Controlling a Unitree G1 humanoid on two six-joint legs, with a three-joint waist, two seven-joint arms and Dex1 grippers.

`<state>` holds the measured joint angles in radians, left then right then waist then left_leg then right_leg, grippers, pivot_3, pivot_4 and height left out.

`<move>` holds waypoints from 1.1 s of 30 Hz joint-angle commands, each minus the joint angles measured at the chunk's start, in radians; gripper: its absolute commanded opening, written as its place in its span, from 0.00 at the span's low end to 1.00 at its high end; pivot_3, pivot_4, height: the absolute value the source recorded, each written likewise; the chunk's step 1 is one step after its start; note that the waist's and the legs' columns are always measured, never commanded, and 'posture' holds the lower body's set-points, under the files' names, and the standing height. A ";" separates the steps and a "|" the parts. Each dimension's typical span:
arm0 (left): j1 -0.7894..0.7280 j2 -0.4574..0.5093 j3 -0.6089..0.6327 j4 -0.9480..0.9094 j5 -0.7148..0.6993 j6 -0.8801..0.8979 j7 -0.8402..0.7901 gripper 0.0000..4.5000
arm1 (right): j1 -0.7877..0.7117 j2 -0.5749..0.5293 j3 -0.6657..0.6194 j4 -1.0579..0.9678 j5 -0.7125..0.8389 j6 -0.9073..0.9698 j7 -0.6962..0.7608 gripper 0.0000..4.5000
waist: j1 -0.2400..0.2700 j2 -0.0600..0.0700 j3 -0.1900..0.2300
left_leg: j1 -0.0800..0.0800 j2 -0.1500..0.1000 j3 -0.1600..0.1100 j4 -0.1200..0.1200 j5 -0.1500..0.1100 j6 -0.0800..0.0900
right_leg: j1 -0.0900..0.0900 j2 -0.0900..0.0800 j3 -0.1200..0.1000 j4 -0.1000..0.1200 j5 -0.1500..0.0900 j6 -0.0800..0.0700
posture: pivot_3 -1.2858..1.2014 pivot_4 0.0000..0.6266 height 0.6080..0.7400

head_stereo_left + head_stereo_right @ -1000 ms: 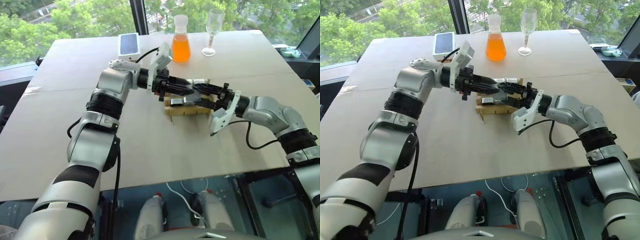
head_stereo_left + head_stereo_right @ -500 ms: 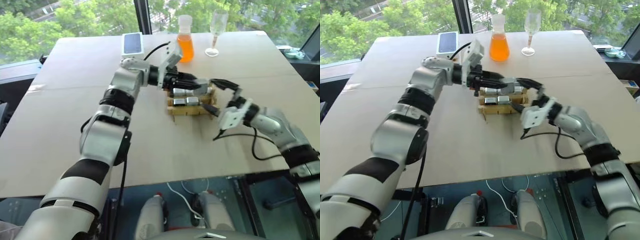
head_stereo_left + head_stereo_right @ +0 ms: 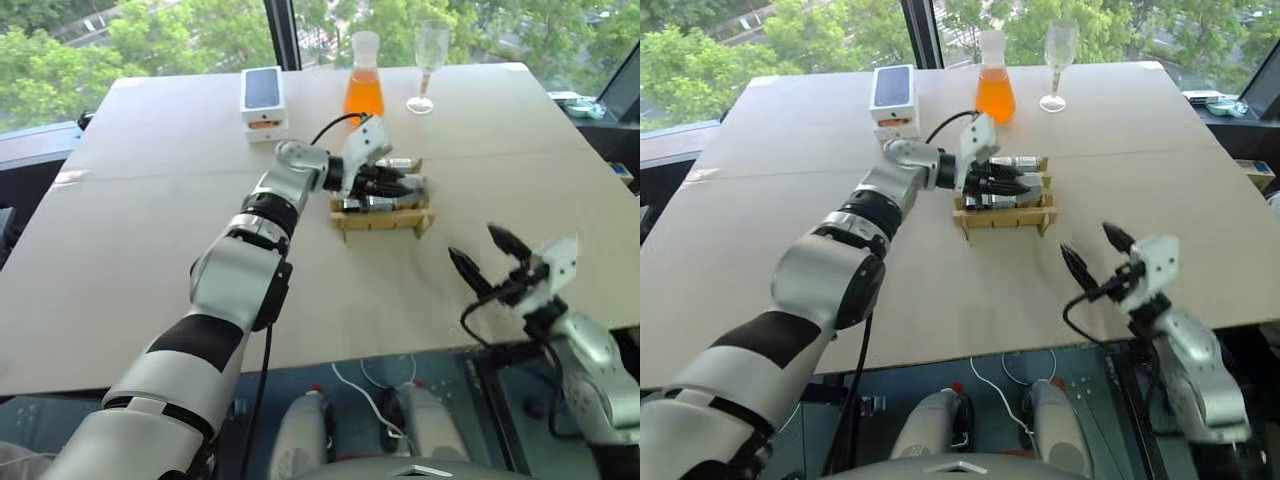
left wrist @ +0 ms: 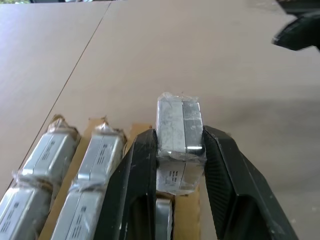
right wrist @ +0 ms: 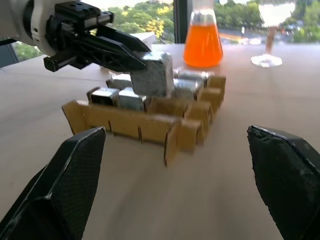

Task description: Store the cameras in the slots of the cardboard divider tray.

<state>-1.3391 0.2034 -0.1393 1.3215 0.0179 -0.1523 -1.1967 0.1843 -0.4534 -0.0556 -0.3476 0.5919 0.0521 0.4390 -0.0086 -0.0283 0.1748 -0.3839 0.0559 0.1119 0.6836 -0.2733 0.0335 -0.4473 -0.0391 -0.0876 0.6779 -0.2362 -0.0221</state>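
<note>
The camera (image 5: 155,75) hangs slanted over the tray's empty end slot (image 5: 170,106), so my left gripper should lower it in and back off before my right gripper straightens it.
The cardboard divider tray (image 3: 385,222) sits mid-table with several silver-grey cameras (image 3: 372,203) standing in its slots. My left gripper (image 3: 408,186) reaches over it from the left, shut on one wrapped camera (image 4: 180,142) held just above the slots at the tray's right part. The right wrist view shows the same held camera (image 5: 155,75) above the tray (image 5: 150,127). My right gripper (image 3: 478,250) hovers open and empty near the table's front right edge, well clear of the tray, its fingers (image 5: 75,180) spread wide.
An orange-filled flask (image 3: 363,95) and a wine glass (image 3: 428,60) stand at the back of the table behind the tray. A stack of white phone boxes (image 3: 263,100) sits at the back left. The table's front edge lies just below my right gripper.
My right gripper has opened, left the tray and drawn back toward the front right edge. The left gripper, still shut on the camera, has sunk lower over the tray.
</note>
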 commanded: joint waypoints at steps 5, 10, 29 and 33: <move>0.002 -0.011 0.031 0.003 0.042 -0.038 0.035 0.17 | 0.099 0.045 -0.045 -0.106 -0.001 -0.026 0.052 1.00 | -0.003 -0.001 -0.001 | 0.001 0.000 0.001 0.001 -0.002 0.004 | 0.000 0.000 0.002 0.000 0.000 0.000 | 0.52 0.24 1.00; 0.005 -0.020 0.042 0.007 0.052 -0.034 0.047 0.17 | 0.104 0.053 -0.031 -0.119 -0.004 -0.020 0.092 1.00 | -0.003 -0.001 -0.001 | 0.000 0.000 -0.001 0.001 -0.002 0.004 | 0.000 0.001 0.000 0.000 0.000 0.000 | 0.52 0.24 1.00; 0.020 -0.048 0.054 0.018 0.104 -0.052 0.069 0.17 | 0.085 0.096 -0.032 -0.136 -0.031 0.000 0.100 1.00 | -0.001 -0.002 -0.001 | 0.000 -0.001 0.000 0.001 -0.002 0.004 | 0.001 0.002 0.000 0.000 0.000 0.000 | 0.52 0.24 1.00; 0.017 -0.056 0.062 0.021 0.105 -0.049 0.080 0.17 | 0.095 0.106 -0.037 -0.153 -0.032 0.008 0.090 1.00 | -0.001 -0.002 -0.001 | 0.001 -0.001 0.000 0.001 -0.002 0.004 | 0.001 0.001 0.000 0.000 0.000 0.000 | 0.52 0.24 1.00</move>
<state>-1.3278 0.1528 -0.0826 1.3276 0.1159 -0.1976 -1.1239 0.2767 -0.3489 -0.0780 -0.4540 0.5556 0.0626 0.5332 -0.0095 -0.0299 0.1737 -0.3833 0.0553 0.1116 0.6845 -0.2755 0.0372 -0.4465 -0.0377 -0.0876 0.6780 -0.2362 -0.0220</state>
